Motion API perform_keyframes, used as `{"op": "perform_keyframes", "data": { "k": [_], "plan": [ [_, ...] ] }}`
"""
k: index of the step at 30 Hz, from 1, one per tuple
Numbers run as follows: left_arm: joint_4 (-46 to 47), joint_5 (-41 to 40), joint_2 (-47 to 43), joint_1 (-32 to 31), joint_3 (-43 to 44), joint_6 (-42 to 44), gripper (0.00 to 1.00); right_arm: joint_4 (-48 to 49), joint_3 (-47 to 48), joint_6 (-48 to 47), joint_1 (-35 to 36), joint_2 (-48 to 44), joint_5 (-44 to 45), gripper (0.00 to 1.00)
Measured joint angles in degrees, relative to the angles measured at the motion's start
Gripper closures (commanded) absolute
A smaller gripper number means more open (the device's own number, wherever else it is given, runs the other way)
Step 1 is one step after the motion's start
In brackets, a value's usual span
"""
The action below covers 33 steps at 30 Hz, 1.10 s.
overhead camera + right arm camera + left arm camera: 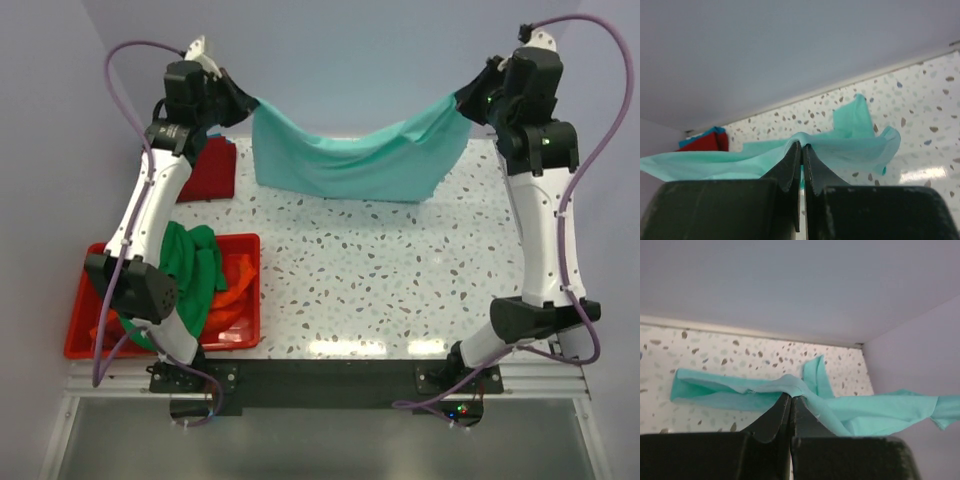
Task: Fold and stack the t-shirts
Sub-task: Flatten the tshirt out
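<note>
My grippers should lift the teal t-shirt high, pull it tight and spread it toward the table's near edge (345,335), because the teal t-shirt's middle (345,150) sags over the far part of the table.
The teal t-shirt (350,155) hangs stretched between both grippers above the far part of the table, sagging in the middle. My left gripper (243,103) is shut on its left corner; in the left wrist view the teal cloth (865,412) drapes over the closed gripper (790,398). My right gripper (468,103) is shut on the right corner; in the right wrist view the teal t-shirt (850,145) folds over the closed gripper (801,146). A folded dark red t-shirt (208,170) lies at the far left, with a blue one under it (713,131). A green t-shirt (195,265) and an orange t-shirt (236,285) lie in the bin.
A red plastic bin (248,240) stands at the near left beside the left arm's base. The speckled table (380,280) spreads in the middle. A pale wall runs along the table's far edge (790,290).
</note>
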Motion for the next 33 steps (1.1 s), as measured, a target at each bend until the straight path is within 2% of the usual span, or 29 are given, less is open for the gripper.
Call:
{"op": "perform_keyframes", "data": {
  "k": [4,15,20,26,33],
  "plan": [
    [4.5,0.5,-3.5,0.0,2.4,-2.7,1.0,2.4,6.9,-0.2,0.0,-1.6,0.6,1.0],
    [14.9,-3.0,-24.2,0.0,-1.8,-4.8,1.0,14.2,7.2,-4.7,0.0,-18.1,5.3,1.0],
    [17.5,-4.7,-28.9,0.0,-1.8,-4.8,1.0,18.5,9.9,-5.9,0.0,-21.5,5.8,1.0],
    [20.5,-2.4,-26.0,-0.1,-6.9,-6.0,1.0,19.9,6.9,-5.6,0.0,-20.0,5.7,1.0],
    [18.8,2.1,-12.0,-1.6,-13.8,-7.4,1.0,18.2,-3.1,-5.0,0.0,-10.0,5.7,1.0]
  ]
}}
